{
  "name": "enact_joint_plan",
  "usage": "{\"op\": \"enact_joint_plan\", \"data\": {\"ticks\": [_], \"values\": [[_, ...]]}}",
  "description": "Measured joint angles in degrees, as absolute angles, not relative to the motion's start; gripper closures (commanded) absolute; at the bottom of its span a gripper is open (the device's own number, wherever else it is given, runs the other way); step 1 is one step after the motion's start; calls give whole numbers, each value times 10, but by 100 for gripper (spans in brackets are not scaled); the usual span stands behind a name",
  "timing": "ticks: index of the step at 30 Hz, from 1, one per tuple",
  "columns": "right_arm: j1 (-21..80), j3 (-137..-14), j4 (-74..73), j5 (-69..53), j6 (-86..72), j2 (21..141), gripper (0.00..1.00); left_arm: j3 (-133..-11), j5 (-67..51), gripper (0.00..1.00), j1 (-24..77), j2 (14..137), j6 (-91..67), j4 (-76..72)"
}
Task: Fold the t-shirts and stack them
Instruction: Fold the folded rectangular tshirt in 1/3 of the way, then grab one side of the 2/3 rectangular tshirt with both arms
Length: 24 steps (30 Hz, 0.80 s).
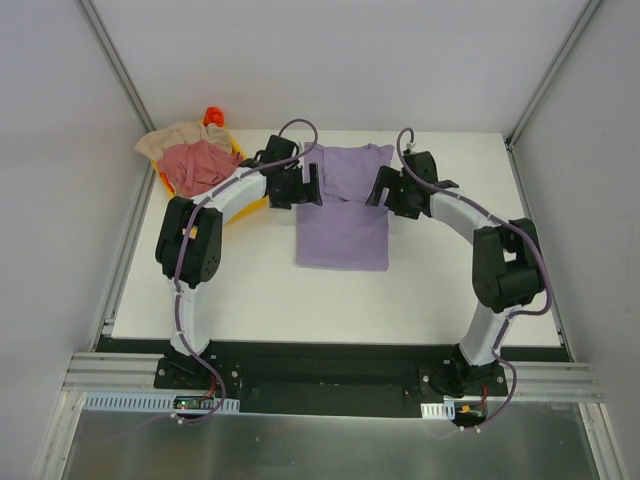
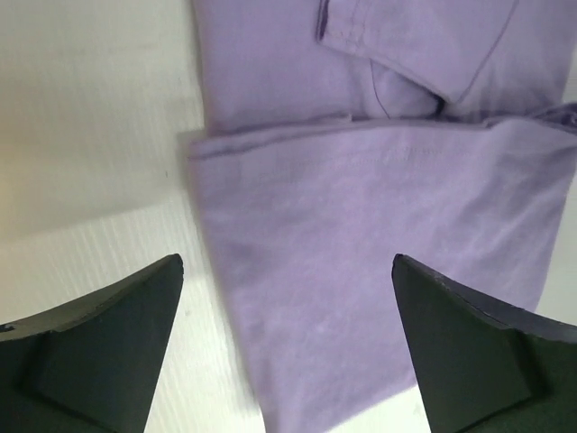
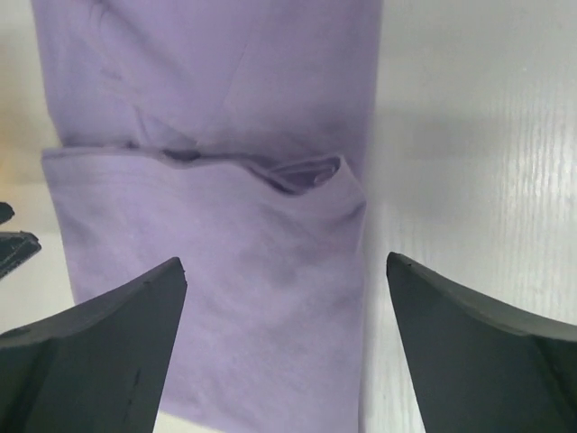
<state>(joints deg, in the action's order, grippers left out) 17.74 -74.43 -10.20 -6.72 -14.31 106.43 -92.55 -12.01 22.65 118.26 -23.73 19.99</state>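
The folded end [image 1: 342, 206] is flat on top of the rest, so the lavender-purple t-shirt [image 1: 342, 240] should come along with my left gripper as one folded piece when I drag it.
A lavender-purple t-shirt [image 1: 343, 210] lies flat in the middle of the white table, sleeves tucked in and one end folded over the rest. In the left wrist view the fold's edge crosses the cloth [image 2: 361, 234]; in the right wrist view the same shirt [image 3: 225, 271] fills the left part. My left gripper [image 1: 299, 186] [image 2: 287, 262] hangs open over the shirt's left edge. My right gripper [image 1: 386, 190] [image 3: 285, 262] hangs open over its right edge. Neither holds anything. A dusty pink-red t-shirt [image 1: 197, 166] and a beige t-shirt [image 1: 172, 139] lie crumpled at the back left.
The two crumpled shirts sit in a yellow tray [image 1: 241, 152] at the back left corner, with a small orange-red thing [image 1: 212, 116] behind them. The left arm reaches past that tray. White walls and metal posts enclose the table [image 1: 300, 300].
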Motion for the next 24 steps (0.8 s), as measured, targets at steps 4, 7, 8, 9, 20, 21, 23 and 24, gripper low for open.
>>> {"op": "enact_joint_plan", "data": {"ticks": [4,7,8,9,20,21,23,24], "values": [[188,-692,-105,-64,-139,988,4,-873,-134,1,227,1120,-243,200],[204,-630,-101,-64,-145,907,4,-802,-144,1,230,1046,-259,196],[208,-610,-99,-63,-149,885,4,-782,-145,1,232,1026,-263,195],[213,-580,-96,-63,-155,856,4,-758,-145,2,236,1005,-269,195],[217,-452,-100,-63,-249,813,1,-623,-149,42,251,981,-329,189],[217,-451,-99,-61,-256,815,1,-619,-149,44,251,983,-332,185],[217,-449,-97,-55,-269,820,1,-613,-150,45,251,984,-336,180],[217,-448,-96,-52,-274,822,1,-609,-152,45,251,985,-336,178]]}}
